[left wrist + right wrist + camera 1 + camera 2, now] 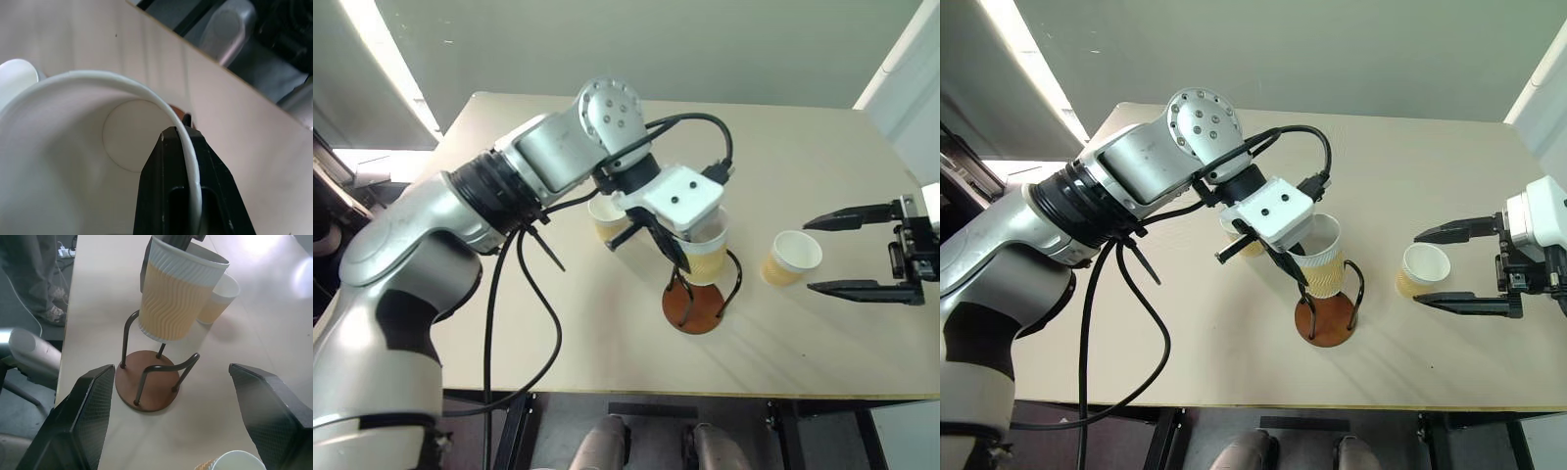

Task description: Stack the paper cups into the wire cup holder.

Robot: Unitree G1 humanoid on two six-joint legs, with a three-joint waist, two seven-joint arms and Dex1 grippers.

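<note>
I expect the paper cup [791, 258] by my right gripper to sink deep into the holder's cup when I lower it, because the paper cup narrows toward its bottom [779, 276].
My left gripper [188, 147] is shut on the rim of a paper cup [173, 298], one finger inside the cup and one outside. The cup hangs tilted, its bottom just between the tops of the black wire loops of the wire cup holder [146, 387] and clear of the reddish-brown base [693, 311]. A second paper cup [603, 219] stands on the table behind the left gripper, partly hidden by it. A third paper cup [791, 258] stands upright to the right of the holder. My right gripper [811, 256] is open there, its fingertips either side of this cup and not touching it.
The light wooden table [803, 147] runs close to its front edge [705, 394] just below the holder. The left arm's black cables [524, 294] hang over the table's left part.
</note>
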